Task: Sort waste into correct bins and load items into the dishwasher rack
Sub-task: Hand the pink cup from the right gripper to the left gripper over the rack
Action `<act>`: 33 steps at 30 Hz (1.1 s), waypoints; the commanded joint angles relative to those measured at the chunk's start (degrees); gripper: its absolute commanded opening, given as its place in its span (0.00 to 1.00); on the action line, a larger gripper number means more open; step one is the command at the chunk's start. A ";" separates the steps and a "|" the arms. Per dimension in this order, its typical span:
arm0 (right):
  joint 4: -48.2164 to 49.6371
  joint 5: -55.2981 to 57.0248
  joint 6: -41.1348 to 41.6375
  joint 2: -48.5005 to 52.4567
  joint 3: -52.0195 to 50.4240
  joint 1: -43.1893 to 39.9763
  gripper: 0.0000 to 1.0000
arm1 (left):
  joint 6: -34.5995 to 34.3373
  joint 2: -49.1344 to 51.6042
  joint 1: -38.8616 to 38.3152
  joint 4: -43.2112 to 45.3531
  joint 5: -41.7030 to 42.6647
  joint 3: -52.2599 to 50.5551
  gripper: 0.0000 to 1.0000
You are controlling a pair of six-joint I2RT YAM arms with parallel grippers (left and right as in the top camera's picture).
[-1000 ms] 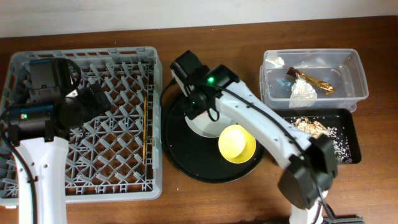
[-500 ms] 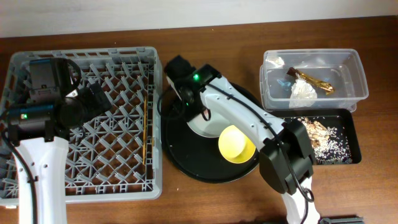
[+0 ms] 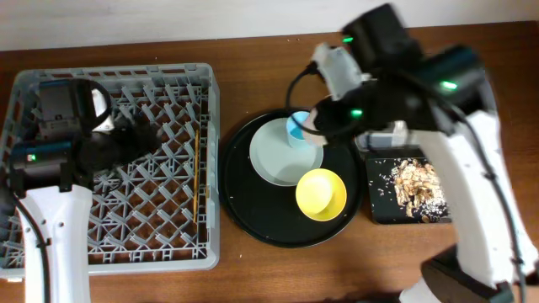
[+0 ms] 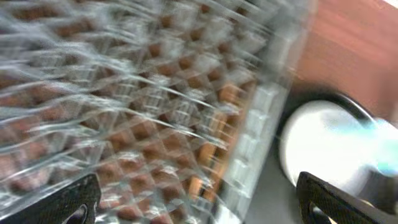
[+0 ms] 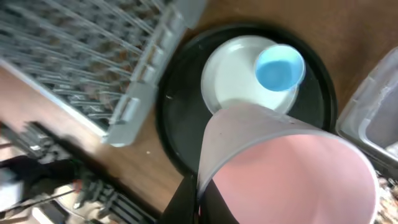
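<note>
My right gripper has the pink cup by its rim (image 5: 214,164), away from the grey rack, so next my left gripper takes the cup's closed end (image 5: 245,113) and loads it.
My right gripper (image 5: 200,200) is shut on the rim of the pink cup (image 5: 292,180) and holds it high above the round tray. Below it the blue cup (image 5: 280,67) stands on the pale plate (image 5: 233,84). Overhead, the blue cup (image 3: 297,128), the plate (image 3: 278,158) and the yellow bowl (image 3: 321,194) sit on the round black tray (image 3: 244,202). Chopsticks (image 3: 197,172) lie in the grey rack (image 3: 168,244). My left gripper (image 4: 199,208) is open and empty over the rack, blurred by motion. Food scraps (image 3: 414,187) lie in the shallow black tray (image 3: 377,210).
The raised right arm (image 3: 404,76) hides most of the clear tub and its waste in the overhead view; a corner of the tub (image 5: 373,106) shows in the right wrist view. The left arm (image 3: 50,210) lies over the rack's left side.
The right arm has lifted off the plate and swung up and right with the pink cup, uncovering the blue cup and covering the clear tub. The left gripper is moving over the rack.
</note>
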 commanded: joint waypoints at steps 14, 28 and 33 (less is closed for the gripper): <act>2.51 -56.19 -26.34 -3.13 -4.09 -4.68 0.04 | 37.29 -0.92 -10.38 -0.02 83.17 0.31 0.96; 2.34 -56.24 -27.85 -2.80 -5.66 -2.03 0.04 | 37.68 -0.92 -14.43 3.82 83.45 0.31 0.76; 2.51 -55.19 -28.28 -2.80 -8.81 -2.01 0.04 | 37.68 -0.92 -14.43 4.02 83.36 0.31 0.71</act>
